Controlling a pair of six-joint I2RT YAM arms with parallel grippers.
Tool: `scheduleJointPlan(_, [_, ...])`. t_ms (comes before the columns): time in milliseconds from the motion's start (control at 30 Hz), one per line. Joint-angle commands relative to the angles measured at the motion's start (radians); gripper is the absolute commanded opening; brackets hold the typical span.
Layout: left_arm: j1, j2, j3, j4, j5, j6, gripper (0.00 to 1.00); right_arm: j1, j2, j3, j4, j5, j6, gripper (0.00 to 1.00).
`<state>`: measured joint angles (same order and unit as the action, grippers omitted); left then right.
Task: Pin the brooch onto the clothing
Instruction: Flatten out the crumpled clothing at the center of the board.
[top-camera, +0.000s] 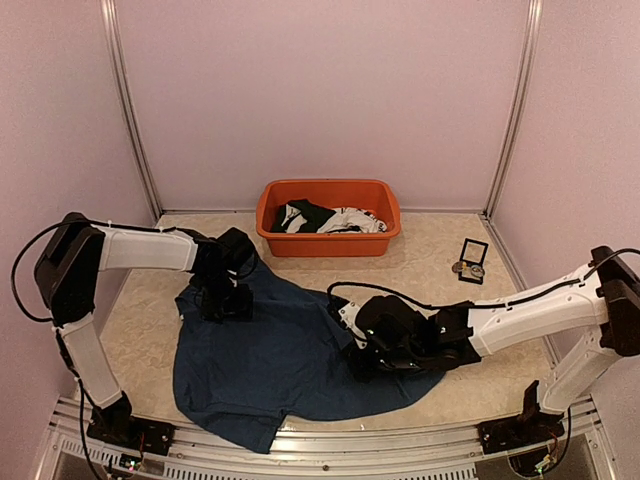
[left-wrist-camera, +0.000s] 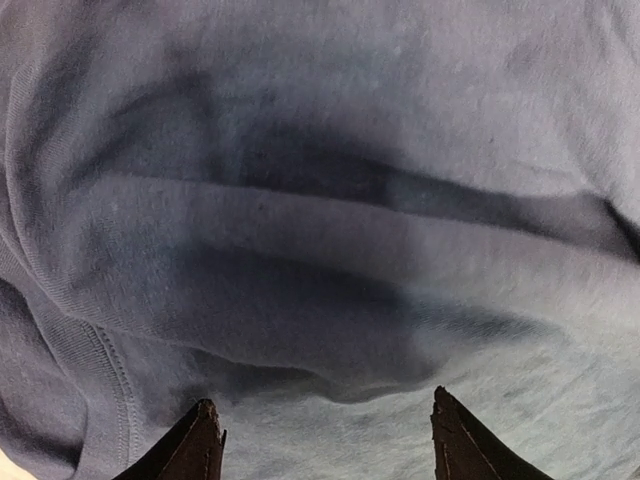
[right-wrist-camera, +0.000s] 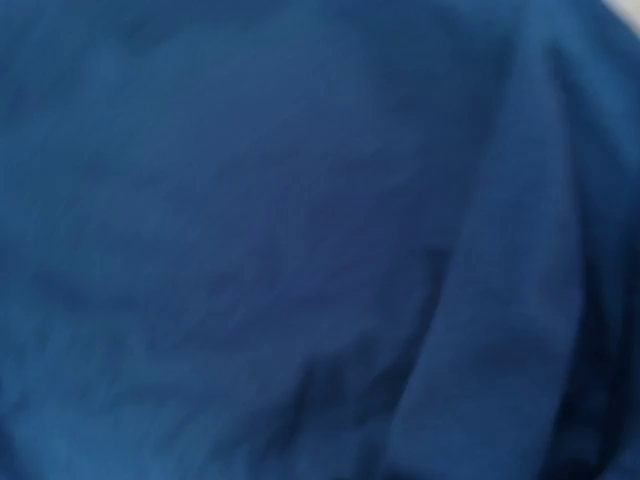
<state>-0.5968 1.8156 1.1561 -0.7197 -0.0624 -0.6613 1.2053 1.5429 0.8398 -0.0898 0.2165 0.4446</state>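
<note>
The T-shirt's far edge (top-camera: 302, 289) runs at a slant toward the near side, away from the robot's left gripper, so next the right gripper raises the T-shirt's slumped end (top-camera: 412, 386) and pulls it toward the brooch.
The navy-blue T-shirt (top-camera: 280, 355) lies spread and wrinkled over the middle of the table. My left gripper (top-camera: 226, 300) hangs low over its upper left part. In the left wrist view it (left-wrist-camera: 325, 425) is open, with folded shirt fabric (left-wrist-camera: 320, 230) between and beyond the fingertips (left-wrist-camera: 203, 440). My right gripper (top-camera: 366, 356) is down on the shirt's right side. The right wrist view shows only blurred blue fabric (right-wrist-camera: 300, 230), and the fingers are hidden. Small round metallic pieces that look like the brooch (top-camera: 461, 268) lie at the back right, far from both grippers.
An orange tub (top-camera: 384, 200) holding black and white garments stands at the back centre, just beyond the shirt. A small black-framed square case (top-camera: 474, 256) stands beside the metallic pieces. Pink walls close in the table on three sides.
</note>
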Motion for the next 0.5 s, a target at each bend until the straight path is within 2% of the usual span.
scheduleJointPlan(0, [0.003, 0.006, -0.002, 0.026, -0.018, -0.011, 0.67, 0.113, 0.014, 0.039, -0.140, -0.008, -0.004, 0.00])
scheduleJointPlan(167, [0.027, 0.025, -0.016, 0.027, -0.006, -0.006, 0.63, 0.181, 0.019, 0.026, -0.178, -0.072, 0.015, 0.00])
scheduleJointPlan(300, [0.032, 0.058, -0.029, 0.033, 0.001, 0.001, 0.55, 0.197, 0.002, 0.004, -0.157, -0.146, 0.000, 0.00])
scheduleJointPlan(333, [0.032, 0.064, -0.031, 0.035, 0.003, 0.002, 0.53, 0.196, -0.017, 0.000, -0.148, -0.147, 0.008, 0.07])
scheduleJointPlan(433, [0.027, 0.070, -0.045, 0.045, 0.010, -0.002, 0.50, 0.170, -0.110, 0.009, -0.141, -0.116, 0.038, 0.46])
scheduleJointPlan(467, [0.025, 0.063, -0.049, 0.047, 0.012, -0.004, 0.50, 0.146, -0.147, 0.018, -0.143, -0.120, 0.050, 0.52])
